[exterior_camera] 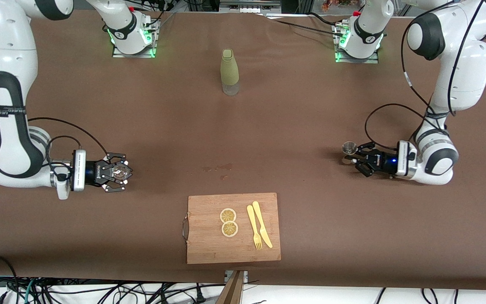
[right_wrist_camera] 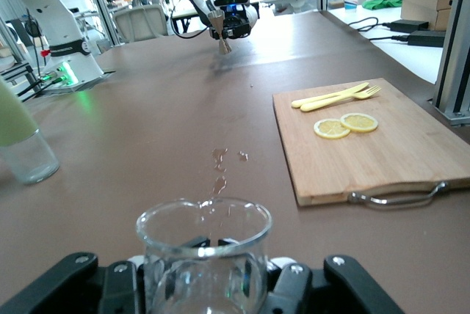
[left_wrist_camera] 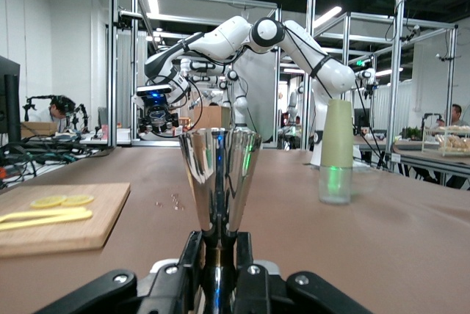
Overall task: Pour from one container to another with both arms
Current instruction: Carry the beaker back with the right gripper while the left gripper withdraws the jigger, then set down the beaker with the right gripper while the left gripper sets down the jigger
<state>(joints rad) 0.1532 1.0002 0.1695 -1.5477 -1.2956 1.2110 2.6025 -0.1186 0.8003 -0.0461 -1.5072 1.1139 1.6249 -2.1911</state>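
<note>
The clear glass beaker (exterior_camera: 121,172) is still tipped outward over open cloth. My right gripper needs to level it and go on lowering it until the beaker's base touches the cloth before it lets go.
My left gripper (exterior_camera: 354,158) is shut on the stem of a shiny metal jigger (exterior_camera: 349,147), low over the table at the left arm's end. In the left wrist view the jigger (left_wrist_camera: 219,174) stands upright, its narrow waist pinched between the fingers of that gripper (left_wrist_camera: 219,244). At the right arm's end, my right gripper (exterior_camera: 121,172) is shut on a clear glass beaker (exterior_camera: 119,171). The right wrist view shows the beaker (right_wrist_camera: 204,252) between the black fingers (right_wrist_camera: 294,285), mouth tipped outward. The two hands are wide apart.
A pale green bottle (exterior_camera: 229,71) with a clear base stands between the arm bases. A wooden cutting board (exterior_camera: 209,249) with two lemon slices (exterior_camera: 228,222) and a yellow knife and fork (exterior_camera: 259,230) lies near the front edge. Small wet spots (exterior_camera: 220,168) mark the cloth mid-table.
</note>
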